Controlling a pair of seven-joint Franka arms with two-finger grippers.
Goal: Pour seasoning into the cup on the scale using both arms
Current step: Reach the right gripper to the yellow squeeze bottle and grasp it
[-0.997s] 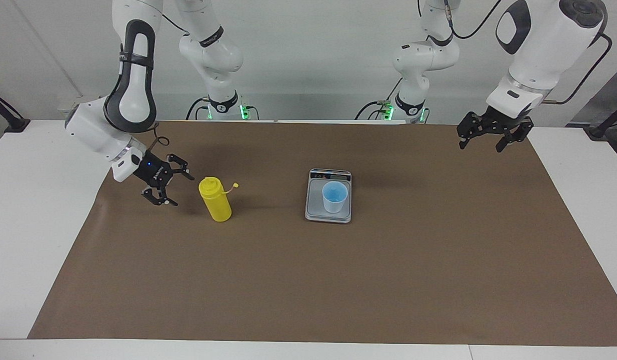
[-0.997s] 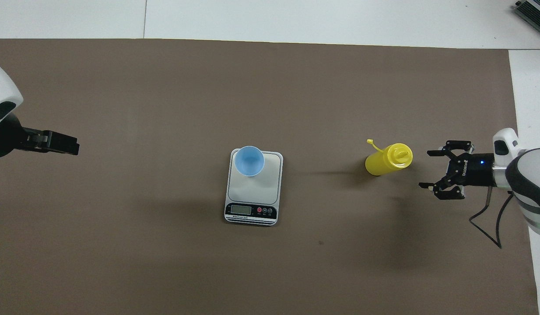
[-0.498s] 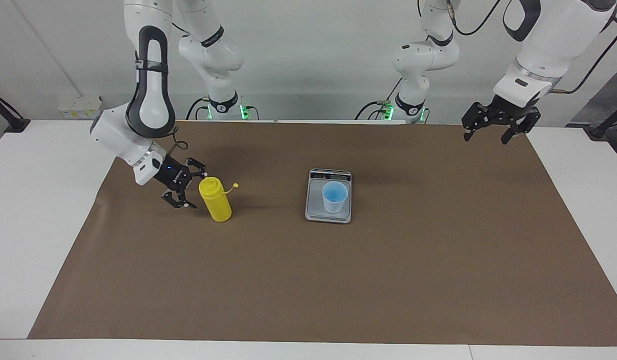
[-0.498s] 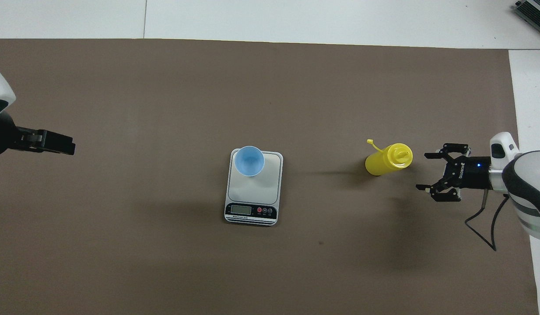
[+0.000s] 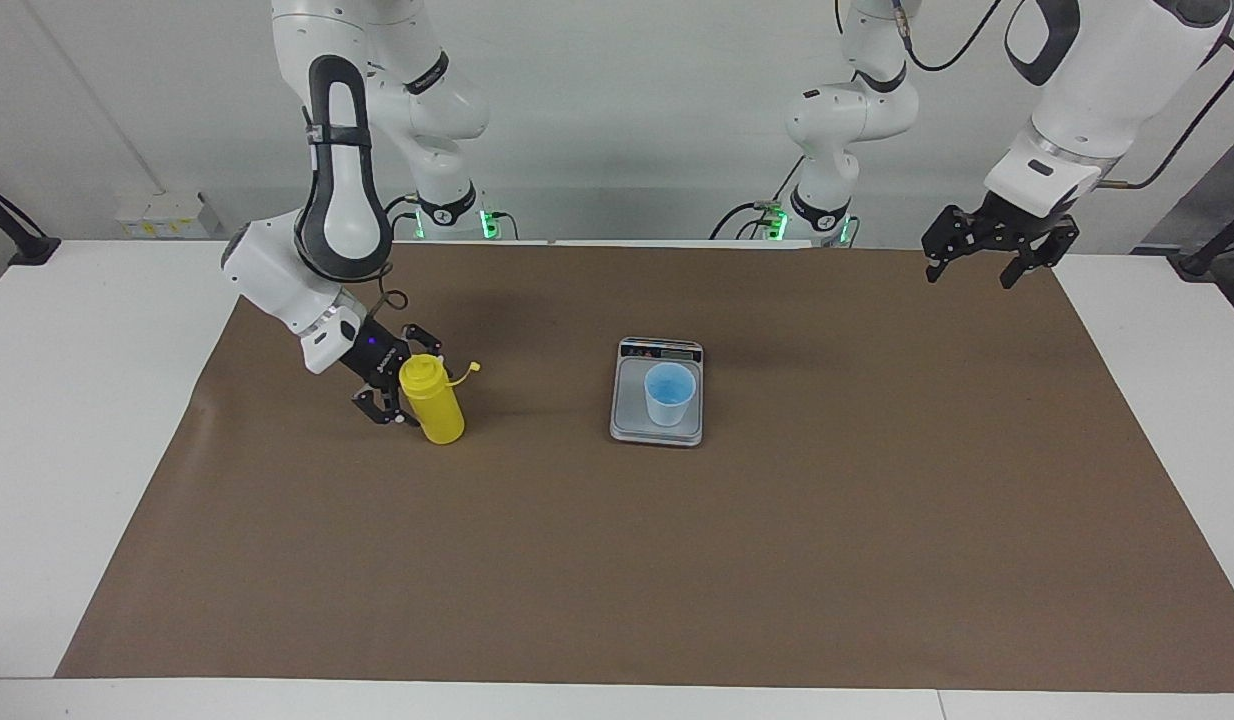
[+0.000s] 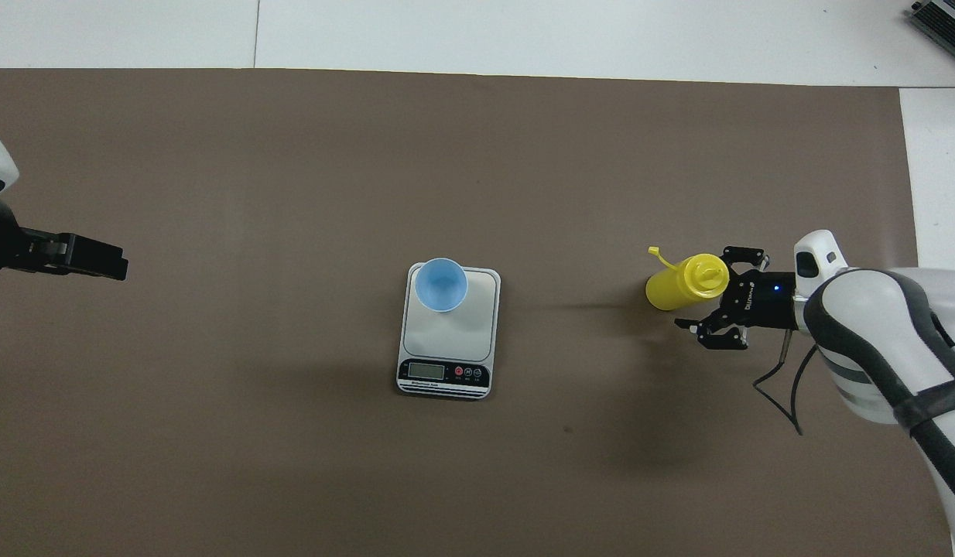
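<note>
The cap strap already holds itself out sideways, so I expect it to keep sticking out rather than hang down when the robot lifts the yellow seasoning bottle.
The yellow seasoning bottle stands upright on the brown mat toward the right arm's end, its cap strap sticking out sideways; it also shows in the overhead view. My right gripper is open and low at the bottle, one finger on each side of it, not closed on it; the overhead view shows it too. The light blue cup stands on the silver-grey scale at mid-table, also seen from overhead as cup and scale. My left gripper is open and empty, held high over the mat's corner at the left arm's end.
A brown mat covers most of the white table. The scale's display strip is on the end nearest the robots. A black cable loops from the right wrist.
My right gripper has moved in toward the bottle, from a short way beside it to open fingers flanking it. The left gripper rose slightly, then held still. Bottle, cup and scale have not moved.
</note>
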